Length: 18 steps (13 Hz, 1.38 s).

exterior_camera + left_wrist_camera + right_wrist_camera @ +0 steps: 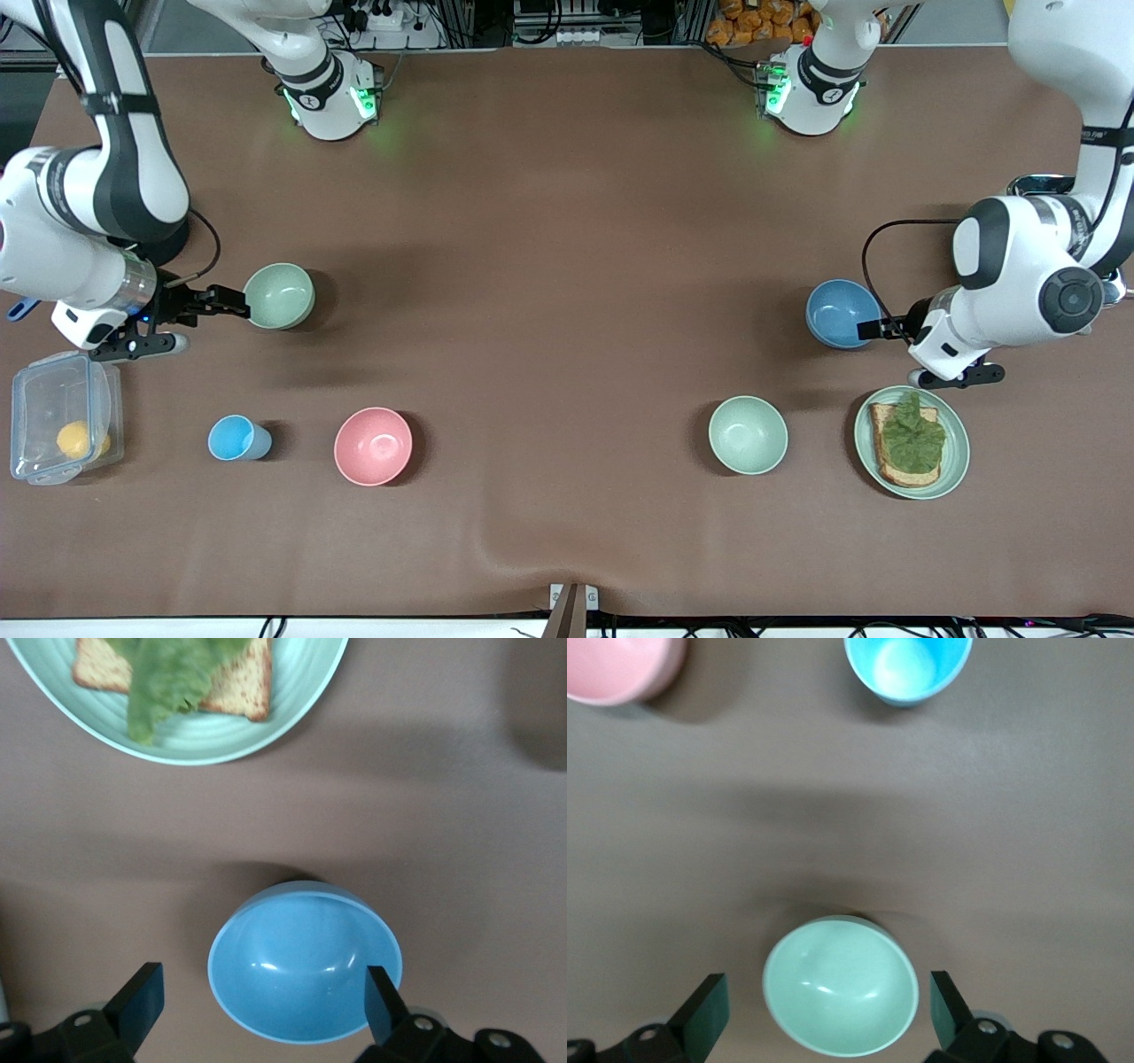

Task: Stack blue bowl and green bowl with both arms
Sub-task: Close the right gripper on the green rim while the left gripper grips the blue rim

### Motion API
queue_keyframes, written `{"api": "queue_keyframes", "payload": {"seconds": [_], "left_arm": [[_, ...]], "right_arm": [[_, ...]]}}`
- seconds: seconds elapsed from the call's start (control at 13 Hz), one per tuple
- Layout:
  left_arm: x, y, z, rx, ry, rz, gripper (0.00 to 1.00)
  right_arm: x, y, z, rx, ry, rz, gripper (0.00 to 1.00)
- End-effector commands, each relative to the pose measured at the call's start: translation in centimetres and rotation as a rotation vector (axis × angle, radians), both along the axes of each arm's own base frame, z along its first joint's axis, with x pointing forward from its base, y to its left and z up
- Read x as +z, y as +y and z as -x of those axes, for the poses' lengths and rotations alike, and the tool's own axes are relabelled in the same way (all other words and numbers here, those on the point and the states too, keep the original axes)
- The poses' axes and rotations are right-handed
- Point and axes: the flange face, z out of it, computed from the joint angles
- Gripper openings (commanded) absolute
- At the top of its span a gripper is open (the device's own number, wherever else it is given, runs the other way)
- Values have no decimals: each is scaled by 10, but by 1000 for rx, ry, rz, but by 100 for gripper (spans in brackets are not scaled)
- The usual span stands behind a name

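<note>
My gripper is to lower the blue bowl [842, 314], which has rounded sides, and the green bowl's wide hollow [281, 294] is empty. The blue bowl will fit inside the green bowl when I lower it.
The blue bowl [840, 312] stands upright toward the left arm's end of the table. My left gripper [887, 355] hangs over it, open. In the left wrist view the blue bowl [305, 961] lies between the fingers [142, 997], and one finger overlaps its rim. The green bowl [279, 296], pale sage, stands toward the right arm's end. My right gripper [213, 325] hovers over it, open. The green bowl [840, 985] sits between that gripper's fingertips [946, 1005] with a gap on both sides. Neither gripper holds anything.
Nearer the front camera stand a mint-green bowl [748, 434], a pale green plate [955, 461] with toast and lettuce, a pink bowl [373, 446], a light-blue cup [237, 438] and a clear plastic box [35, 399] with something yellow inside.
</note>
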Motion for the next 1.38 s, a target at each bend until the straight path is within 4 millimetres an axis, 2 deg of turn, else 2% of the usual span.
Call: {"api": "queue_keyframes", "payload": {"seconds": [0.0, 0.23, 0.31, 0.46, 0.62, 0.77, 0.92, 1.08, 1.15, 1.31], "left_arm": [[-24, 2, 0, -8, 14, 15, 100], [-36, 11, -1, -21, 21, -8, 100], [-41, 15, 1, -13, 28, -7, 100], [-50, 21, 2, -4, 44, -6, 100], [-58, 28, 7, -28, 60, -29, 100], [-66, 32, 9, -26, 73, -27, 100], [-71, 31, 16, -28, 89, -28, 100], [-76, 30, 21, -28, 102, -26, 100], [-76, 30, 22, -30, 104, -27, 96], [-77, 30, 23, -30, 108, -25, 81]], "right_arm": [[-26, -12, 0, 74, -1, -27, 100], [-64, -45, 13, 118, -23, -33, 98], [-76, -52, 18, 136, -38, -30, 91], [-91, -48, 26, 150, -26, -35, 86], [-102, -45, 36, 149, -9, -42, 76], [-114, -42, 45, 147, -29, -30, 76], [-116, -41, 46, 153, -31, -29, 75], [-120, -47, 48, 191, -31, -38, 55], [-122, -50, 50, 191, -28, -42, 52], [-125, -50, 51, 186, -24, -48, 48]]}}
